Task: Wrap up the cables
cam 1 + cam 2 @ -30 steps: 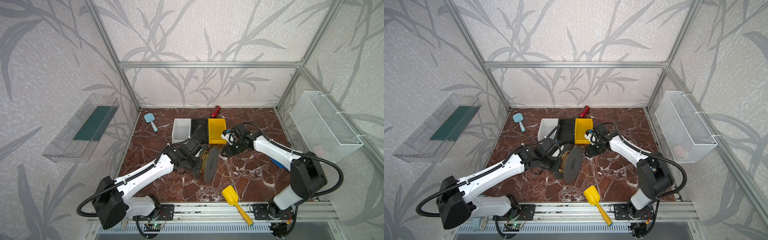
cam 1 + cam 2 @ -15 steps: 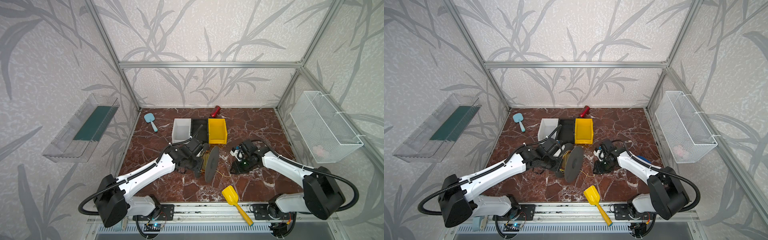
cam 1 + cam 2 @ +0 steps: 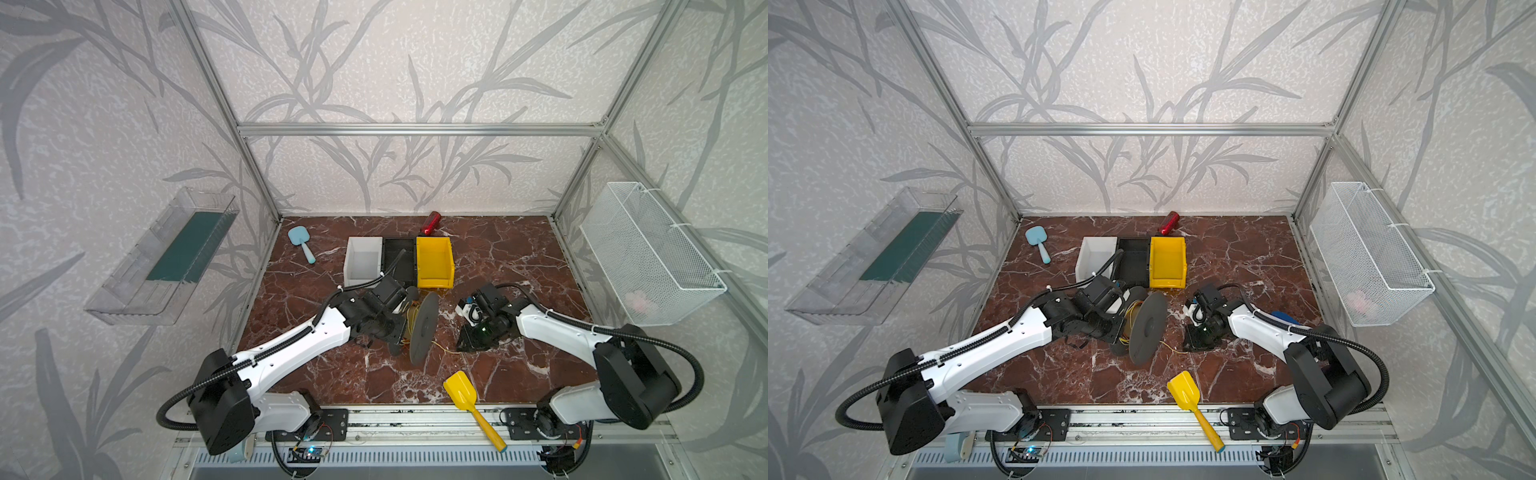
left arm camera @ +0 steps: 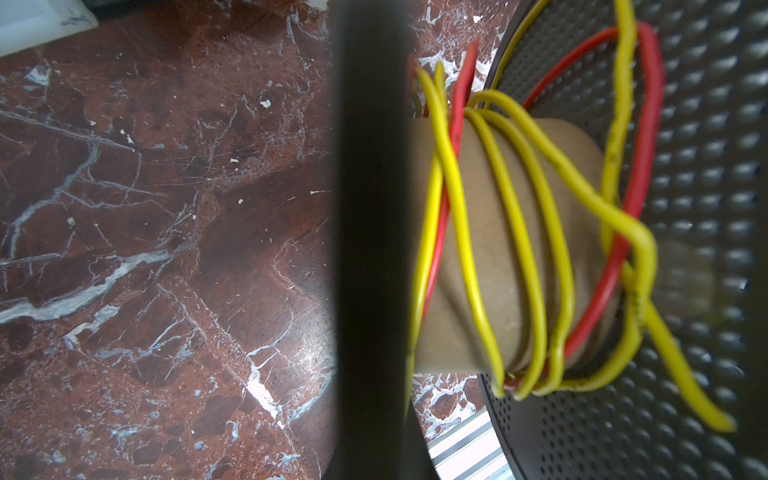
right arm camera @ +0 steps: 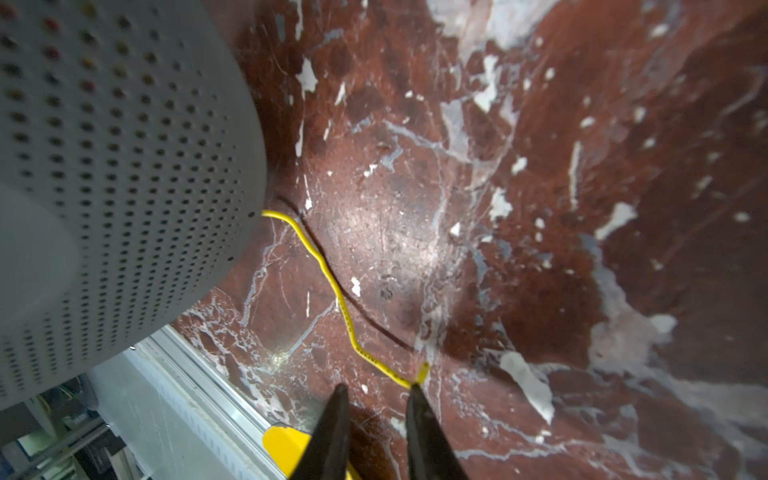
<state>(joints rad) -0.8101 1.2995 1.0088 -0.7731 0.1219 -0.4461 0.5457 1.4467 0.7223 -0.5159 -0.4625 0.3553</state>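
Next, my right gripper needs to shift until the wire's loose end point(image 5: 390, 372) is between its fingers and then close around it, because the yellow wire's bent tip point(image 5: 423, 370) lies beside the gripper's finger, outside the narrow gap.
The cables are a thin yellow wire point(image 4: 515, 232) wound in loose turns, with a red wire point(image 4: 640, 166), round the cardboard core of a black perforated spool point(image 3: 423, 328) point(image 3: 1146, 328). My left gripper point(image 3: 399, 320) point(image 3: 1121, 318) is shut on the spool and holds it tilted on edge above the marble. The wire's free tail point(image 5: 328, 270) point(image 3: 442, 348) runs from under the flange across the floor. My right gripper point(image 5: 378, 390) point(image 3: 463, 345) point(image 3: 1192, 345) points down at the tail's tip. Its jaws stand narrowly apart with nothing between them. The tip lies beside one fingertip point(image 5: 415, 388).
White point(image 3: 363, 262), black point(image 3: 399, 259) and yellow point(image 3: 434, 262) bins stand behind the spool. A red can point(image 3: 431, 217) and a blue brush point(image 3: 301, 243) lie further back. A yellow shovel point(image 3: 459, 388) lies at the front edge. A wire basket point(image 3: 648, 253) and a clear tray point(image 3: 166, 257) hang on the walls.
My right arm has swung from beside the yellow bin forward and down to the wire's free end, and its jaws have narrowed. The left arm and spool have stayed put.
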